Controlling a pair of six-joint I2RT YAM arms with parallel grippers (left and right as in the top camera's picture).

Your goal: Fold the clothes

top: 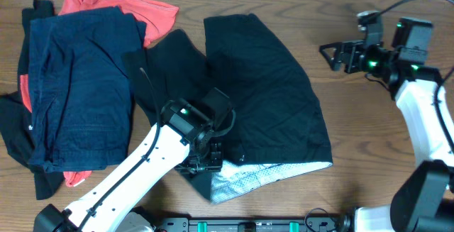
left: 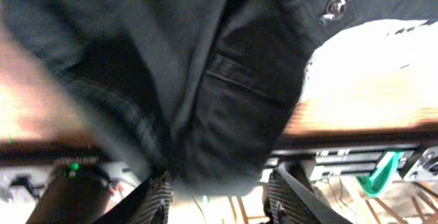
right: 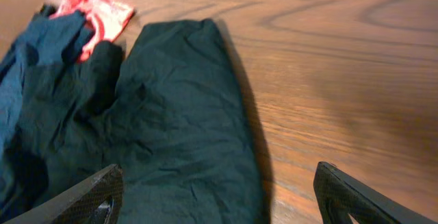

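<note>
Next, I take the shorts' free side edge (top: 296,65) with my right gripper and drag them toward the open table before folding, because the black shorts crowd the navy garment (top: 135,71).
Black shorts (top: 269,97) lie spread flat in the middle of the table, with pale mesh lining (top: 262,175) showing along their near edge. My left gripper (top: 204,162) is raised over the near left corner of the shorts. In the left wrist view its fingers (left: 222,200) are open, and the black cloth (left: 226,101) with a button (left: 335,6) hangs down to the gap between them. My right gripper (top: 332,53) is open and empty above bare table at the far right. The right wrist view (right: 219,196) looks toward the shorts (right: 178,114).
A pile of other clothes lies at the left: a navy garment (top: 78,83) on top, coral-red cloth (top: 149,12) behind and under it, black cloth (top: 14,133) at the left edge. The table's front edge and rail (top: 248,225) are close below the shorts.
</note>
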